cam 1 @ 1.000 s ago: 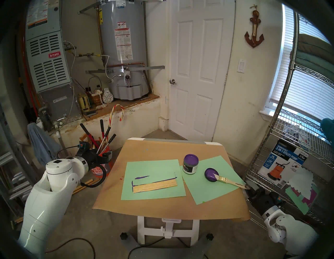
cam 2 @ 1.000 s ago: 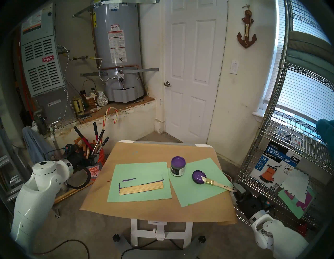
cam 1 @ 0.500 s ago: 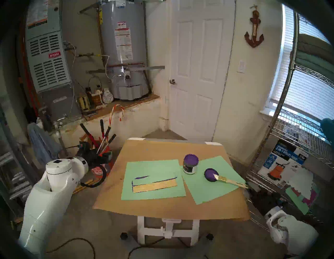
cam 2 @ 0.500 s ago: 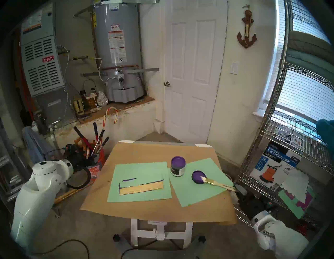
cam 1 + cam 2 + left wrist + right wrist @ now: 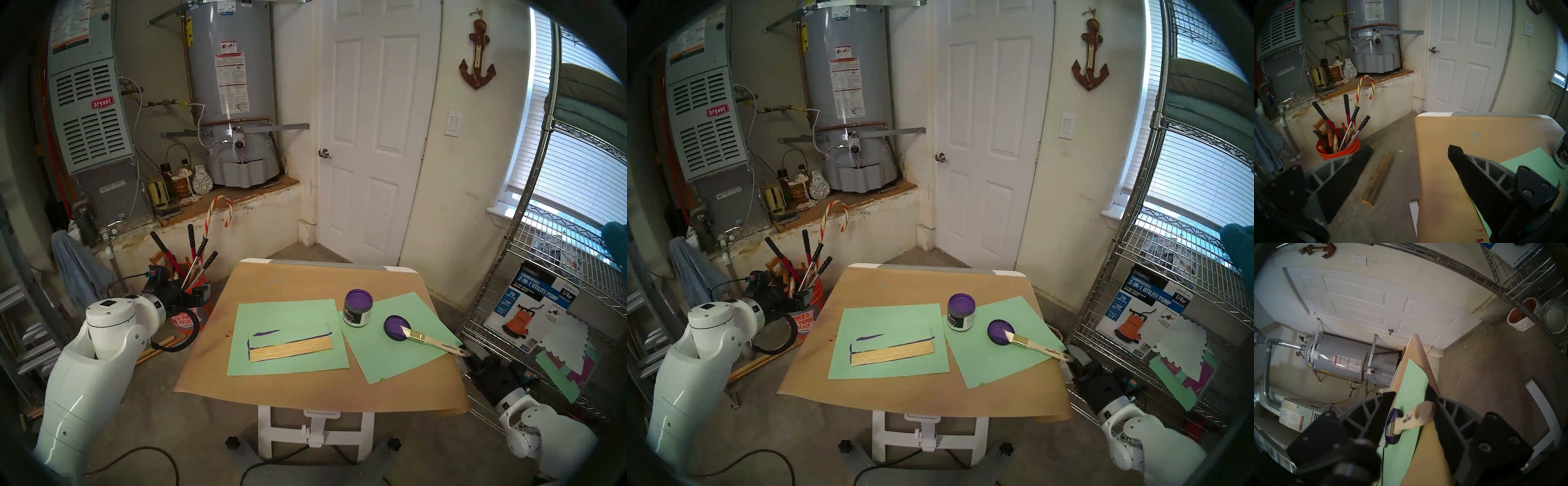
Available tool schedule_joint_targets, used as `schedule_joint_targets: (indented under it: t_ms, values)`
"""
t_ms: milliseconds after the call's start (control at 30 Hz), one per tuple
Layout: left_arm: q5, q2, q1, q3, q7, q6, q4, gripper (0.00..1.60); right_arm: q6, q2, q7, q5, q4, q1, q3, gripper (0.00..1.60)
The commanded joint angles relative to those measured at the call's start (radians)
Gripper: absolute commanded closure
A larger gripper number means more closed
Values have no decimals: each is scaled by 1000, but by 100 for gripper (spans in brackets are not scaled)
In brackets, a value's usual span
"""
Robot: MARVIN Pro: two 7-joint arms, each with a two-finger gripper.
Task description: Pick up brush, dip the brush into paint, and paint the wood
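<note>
The brush [image 5: 425,338] has bristles that blend into the purple-coated lid [image 5: 400,329], so it will come up with purple already on its bristles when I lift it by its handle.
The brush [image 5: 437,342] lies on the right green sheet, its bristles resting on the purple-coated lid [image 5: 393,326] and its handle end at the table's right edge. My right gripper [image 5: 1410,392] is open and straddles that handle end [image 5: 1412,419]; one finger [image 5: 1434,399] touches the handle, the other stands off it. The paint jar [image 5: 358,307] stands open behind the lid. The wood [image 5: 291,348], bare tan, lies on the left green sheet with purple streaks beside it. My left gripper [image 5: 1411,149] hangs open and empty off the table's left side.
Brown paper [image 5: 305,281] covers the small table; two mint-green sheets [image 5: 271,315] lie on it. A wire shelf [image 5: 543,305] stands close on the right. On the floor at the left are an orange bucket of tools [image 5: 1337,147] and a plank [image 5: 1376,179].
My right arm's elbow has shifted slightly to the right. The brush, jar, lid and wood lie where they were, and the left arm has not moved.
</note>
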Motion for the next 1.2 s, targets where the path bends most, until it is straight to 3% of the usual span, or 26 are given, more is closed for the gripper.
schedule_joint_targets:
  t_ms: [0, 100, 800, 1167]
  values:
    - [-2, 1, -4, -12, 2, -2, -18, 0, 6, 0, 4, 2, -19, 5, 1, 58]
    - [-2, 1, -4, -12, 2, -2, -18, 0, 7, 3, 8, 2, -27, -6, 3, 62]
    - [-2, 1, -4, -12, 2, -2, -18, 0, 7, 13, 24, -1, -50, -53, 25, 50]
    - [-2, 1, -4, -12, 2, -2, -18, 0, 13, 13, 20, -2, -60, -52, 22, 65]
